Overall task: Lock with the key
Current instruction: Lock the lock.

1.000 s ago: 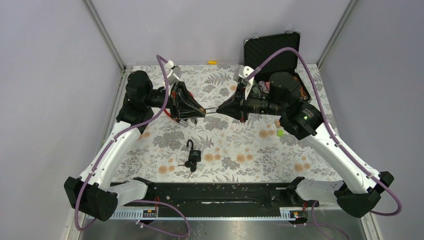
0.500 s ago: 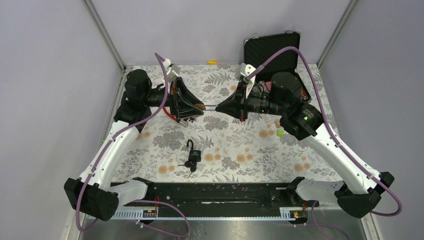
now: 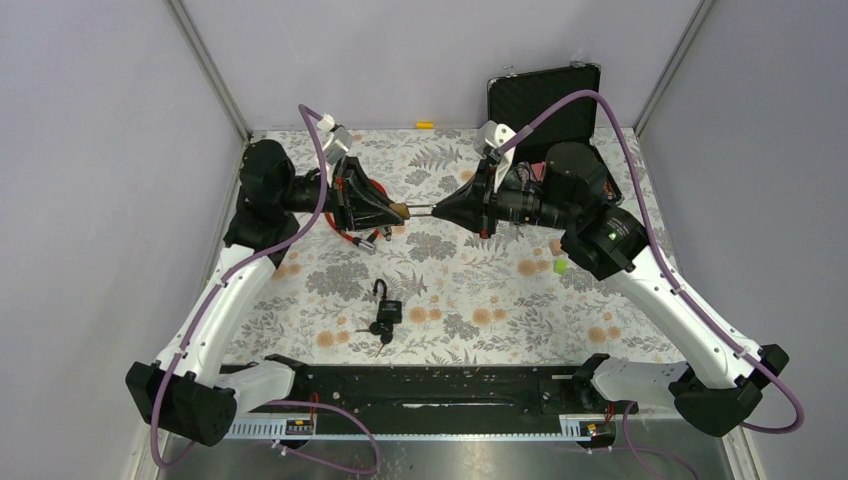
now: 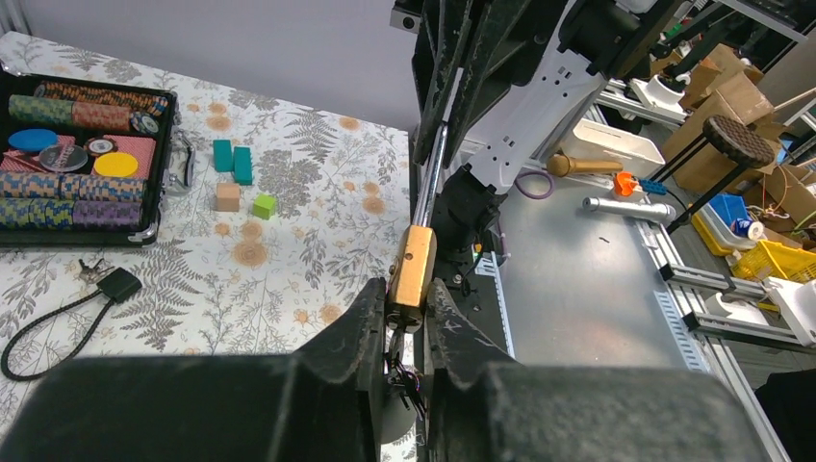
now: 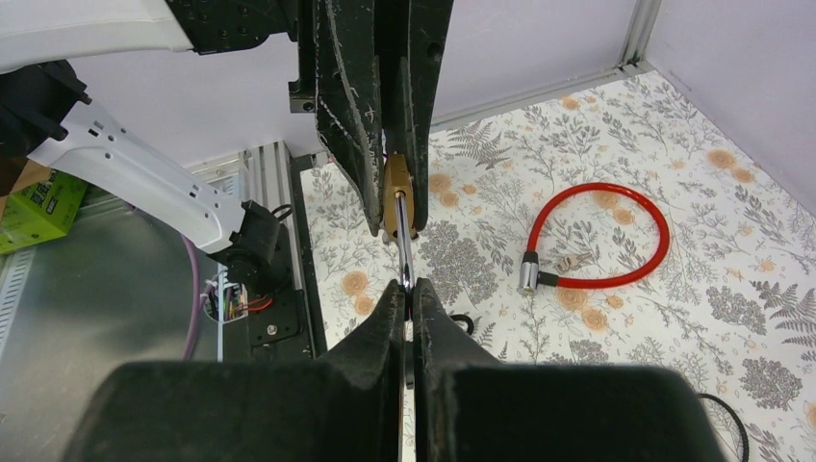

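Observation:
Next, my left gripper opens, takes hold of the keys (image 4: 396,358) and pulls them free, since they hang below the brass body (image 4: 414,267) it is pinching.
A brass padlock (image 3: 400,210) with a long silver shackle (image 3: 421,210) is held in the air between both arms, above the floral table. My left gripper (image 3: 396,212) is shut on the brass body, seen in the left wrist view (image 4: 414,269). A small bunch of keys (image 4: 409,377) hangs under the body between the left fingers. My right gripper (image 3: 438,209) is shut on the end of the shackle (image 5: 405,252), which runs straight to the brass body (image 5: 397,197). The keyhole is hidden.
A black padlock with keys (image 3: 386,313) lies on the table near the front. A red cable lock (image 5: 597,236) lies under the left arm. An open black case (image 4: 169,144) holds poker chips, with coloured blocks (image 4: 234,162) and a black cable lock (image 4: 58,308) beside it.
Both grippers, still joined through the padlock, have shifted a little toward the far side of the table. The right grip is unchanged, but the left fingers have slid back along the brass body, baring more of it.

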Available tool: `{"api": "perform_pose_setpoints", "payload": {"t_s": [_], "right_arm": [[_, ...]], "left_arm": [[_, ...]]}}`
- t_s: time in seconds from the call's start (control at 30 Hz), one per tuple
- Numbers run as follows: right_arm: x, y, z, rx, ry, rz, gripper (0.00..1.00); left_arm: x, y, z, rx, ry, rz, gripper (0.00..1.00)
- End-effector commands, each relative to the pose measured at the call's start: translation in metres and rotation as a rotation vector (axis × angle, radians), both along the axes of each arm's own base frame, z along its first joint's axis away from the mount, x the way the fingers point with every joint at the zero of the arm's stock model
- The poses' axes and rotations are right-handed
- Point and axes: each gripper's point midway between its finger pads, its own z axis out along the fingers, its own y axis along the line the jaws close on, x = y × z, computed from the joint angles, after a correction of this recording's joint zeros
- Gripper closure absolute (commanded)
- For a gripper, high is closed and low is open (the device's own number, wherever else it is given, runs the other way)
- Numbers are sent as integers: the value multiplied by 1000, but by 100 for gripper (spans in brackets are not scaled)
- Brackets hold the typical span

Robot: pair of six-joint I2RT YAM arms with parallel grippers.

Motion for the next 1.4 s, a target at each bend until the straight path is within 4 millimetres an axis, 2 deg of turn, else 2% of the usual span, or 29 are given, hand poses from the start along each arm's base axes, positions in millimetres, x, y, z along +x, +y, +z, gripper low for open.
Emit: {"api": "perform_pose_setpoints", "payload": {"t_s": [0.0, 0.17, 0.3, 0.7, 0.8, 0.9, 0.93, 1.0, 1.1, 1.13, 1.2, 1.37], "right_arm": [[-4, 4, 25, 66, -49, 19, 100], [-5, 14, 26, 95, 2, 56, 100], [-5, 27, 19, 112, 72, 105, 100], [-10, 58, -37, 19, 190, 176, 100], [-6, 58, -39, 20, 199, 150, 100], [5, 51, -29, 51, 179, 85, 100], [11, 47, -24, 66, 183, 54, 100], [25, 35, -16, 95, 198, -13, 100], [47, 16, -13, 127, 246, -107, 100], [50, 11, -13, 131, 258, -116, 100], [52, 4, -14, 136, 270, -121, 100], [46, -5, -13, 138, 267, -87, 100]], "left_arm": [[-2, 0, 14, -37, -70, -6, 100], [2, -1, 16, -49, -58, 7, 100], [4, -3, 21, -84, -45, 8, 100], [12, -7, 29, -120, -44, 15, 100], [14, -8, 29, -117, -35, 14, 100], [20, -7, 25, -99, -20, 32, 100], [23, -6, 22, -87, -10, 44, 98], [32, -2, 18, -70, -4, 88, 68], [45, 6, 12, -53, -18, 182, 34], [49, 8, 8, -45, -21, 214, 27], [50, 9, 2, -41, -36, 230, 19], [48, 7, -7, -42, -22, 183, 16]]}}
